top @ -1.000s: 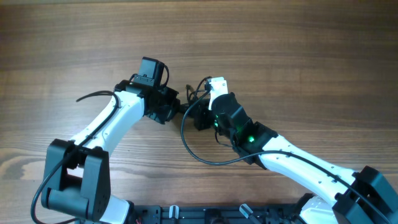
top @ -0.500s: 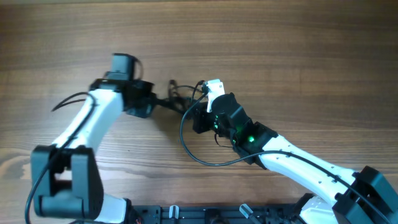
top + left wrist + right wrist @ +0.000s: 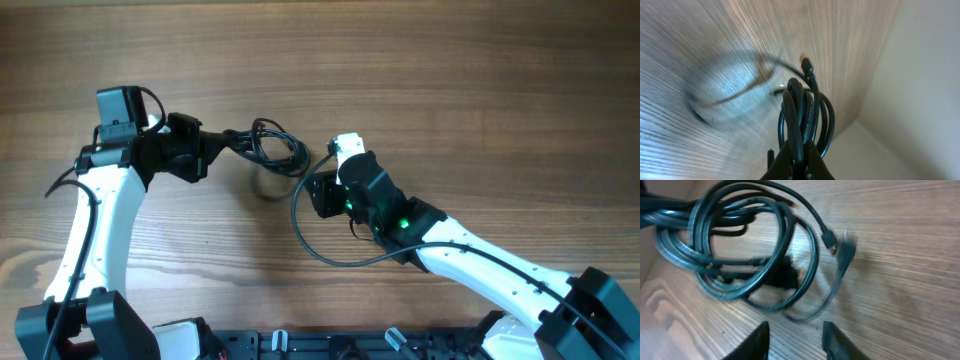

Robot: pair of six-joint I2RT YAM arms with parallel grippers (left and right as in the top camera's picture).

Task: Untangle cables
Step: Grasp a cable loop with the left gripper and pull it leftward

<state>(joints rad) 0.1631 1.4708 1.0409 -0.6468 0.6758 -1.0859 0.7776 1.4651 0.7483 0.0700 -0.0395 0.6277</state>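
The cables' loops hang out past the open fingers of my right gripper. My left gripper should first turn the cables closer, and then my right gripper should take their plug ends.
The cables are a bunch of thin black loops lifted off the wooden table, with their shadow below. My left gripper is shut on one side of the bunch. In the left wrist view the loops rise out of my shut left gripper, and a small plug sticks out at the top. My right gripper sits just right of the bunch. In its own view it is open with nothing between the fingers, and the coiled cables with a plug end hang ahead of it.
A thicker black wire belonging to the right arm loops over the table below the right gripper. The bare wooden tabletop stretches behind both arms. A black rail runs along the front edge.
The left arm swung left and carried the cable bunch away from the right gripper. The right gripper opened and let go of the cables; its arm stayed put.
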